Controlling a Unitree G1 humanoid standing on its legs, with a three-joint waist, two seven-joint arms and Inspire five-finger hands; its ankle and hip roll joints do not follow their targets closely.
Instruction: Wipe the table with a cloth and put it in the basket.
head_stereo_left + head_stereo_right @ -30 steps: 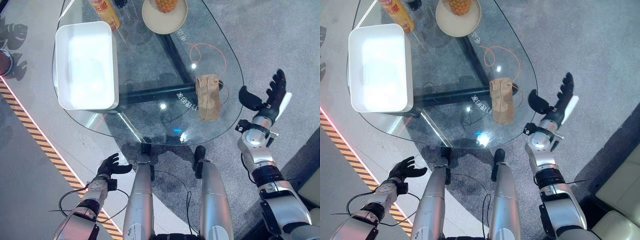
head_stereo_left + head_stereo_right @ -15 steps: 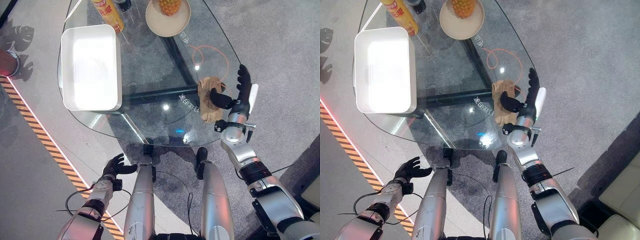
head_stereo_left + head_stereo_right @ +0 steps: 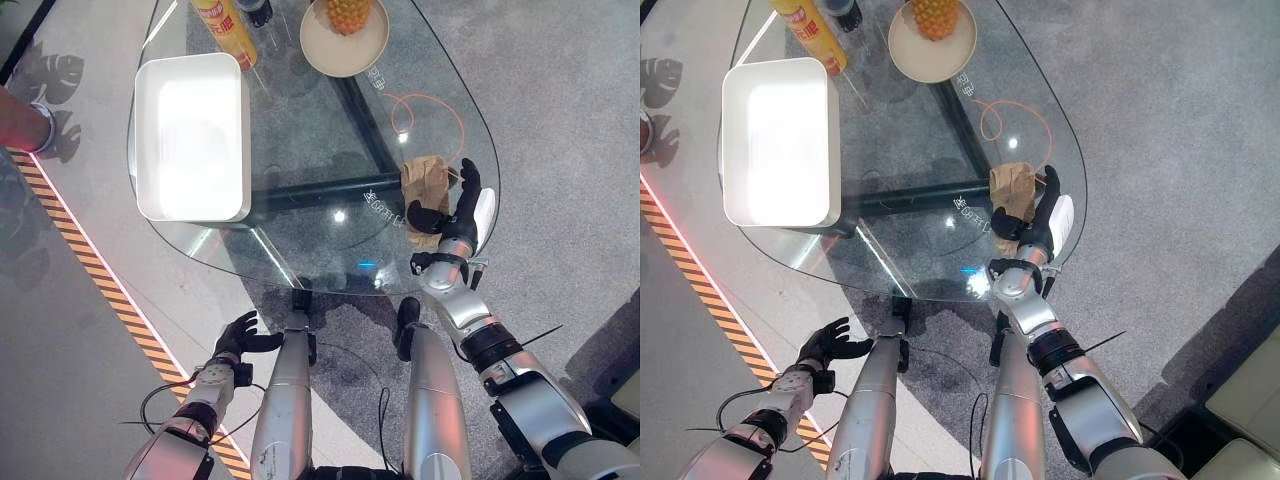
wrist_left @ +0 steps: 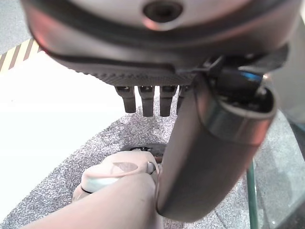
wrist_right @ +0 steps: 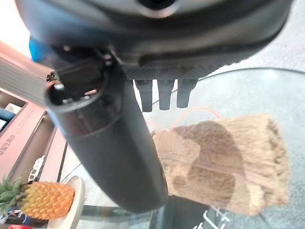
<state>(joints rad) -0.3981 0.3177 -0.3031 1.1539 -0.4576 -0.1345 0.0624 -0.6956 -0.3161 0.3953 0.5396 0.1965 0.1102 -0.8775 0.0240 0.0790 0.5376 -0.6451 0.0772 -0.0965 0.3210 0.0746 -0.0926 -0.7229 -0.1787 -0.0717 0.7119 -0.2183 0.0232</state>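
Observation:
My gripper is about to lift the brown cloth (image 3: 426, 188) and wipe. The cloth has layered folds at its end (image 5: 278, 160), so it will bunch up and stay bundled.
A crumpled brown cloth (image 3: 424, 180) lies on the glass table (image 3: 300, 160) near its right edge. My right hand (image 3: 455, 210) is open, fingers straight and thumb spread, over the cloth's near end; whether it touches the cloth I cannot tell. In the right wrist view the straight fingers (image 5: 159, 98) hang just above the cloth (image 5: 228, 162). A white rectangular basket (image 3: 243, 140) stands empty on the table's left side. At about table-top height at the lower left, my left hand (image 3: 238, 338) is open and holds nothing.
At the table's far end are a plate (image 3: 330, 50) with a pineapple (image 3: 347, 12) and a yellow canister (image 3: 224, 25). An orange cord loop (image 3: 430, 100) lies behind the cloth. Striped floor tape (image 3: 100, 290) runs along the left.
My right hand has swung in from beyond the table's right edge to over the cloth. The camera has shifted a little. The left hand has stayed low.

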